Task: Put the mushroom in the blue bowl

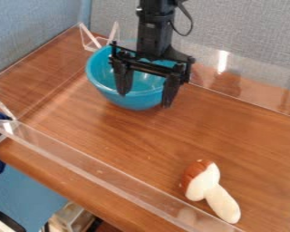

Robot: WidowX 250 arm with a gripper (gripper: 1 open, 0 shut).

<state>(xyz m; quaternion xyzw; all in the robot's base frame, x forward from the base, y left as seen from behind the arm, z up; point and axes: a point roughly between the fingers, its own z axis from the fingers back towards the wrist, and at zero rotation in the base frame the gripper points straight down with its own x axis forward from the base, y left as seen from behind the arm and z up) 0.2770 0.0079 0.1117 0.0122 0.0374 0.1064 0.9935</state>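
My gripper's open fingers are still over the blue bowl, away from the mushroom [217, 197], so I should now move toward the mushroom until they straddle the stem [223, 204], and then close them.
The mushroom [210, 189] lies on its side near the table's front right corner, brown cap toward the middle and cream stem toward the corner. Far from it, at the back left, stands the blue bowl [126, 80], glossy and with nothing seen inside. My gripper [148, 87] hangs pointing down over the bowl's right side, open, its two black fingers spread wide with nothing between them. One finger partly hides the bowl's inside and right rim.
A low clear acrylic wall [99, 161] rings the wooden table [111, 127], running along the front edge and the back. A blue padded wall stands behind the table. Bare wood stretches between the bowl and the mushroom.
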